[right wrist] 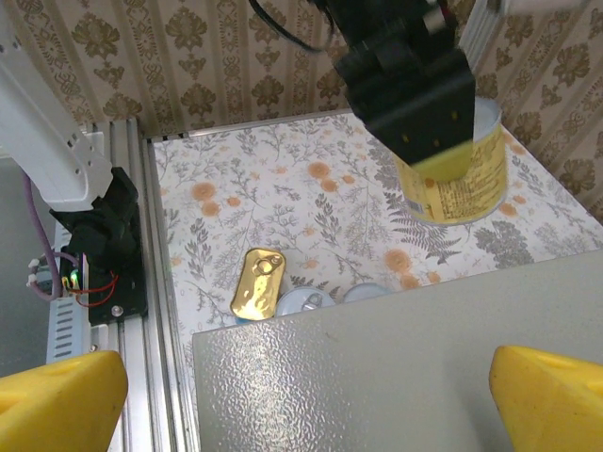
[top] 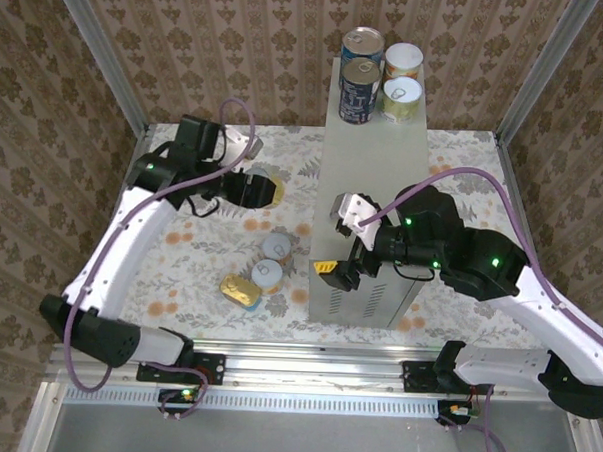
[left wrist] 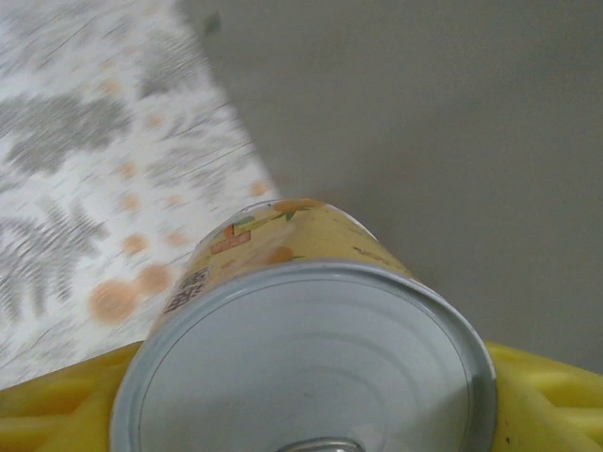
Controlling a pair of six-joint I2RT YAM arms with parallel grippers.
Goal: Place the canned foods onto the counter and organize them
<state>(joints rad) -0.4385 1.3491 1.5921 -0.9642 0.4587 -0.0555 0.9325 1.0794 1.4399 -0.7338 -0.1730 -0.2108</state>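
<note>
My left gripper is holding the yellow can from its lid end. My right gripper should therefore hold the can while my left gripper takes hold again on its side.
The counter is the tall grey box in the middle. At its far end stand two blue cans and two yellow cans. My left gripper is shut on a yellow can, held above the floral floor left of the counter. In the left wrist view that can's white lid sits between the yellow fingers. My right gripper hangs open over the counter's near end, holding nothing. Two short cans and a flat gold-topped tin lie on the floor.
Patterned walls and metal posts close in the back and sides. The aluminium rail with both arm bases runs along the near edge. The counter's side wall is close beside the held can.
</note>
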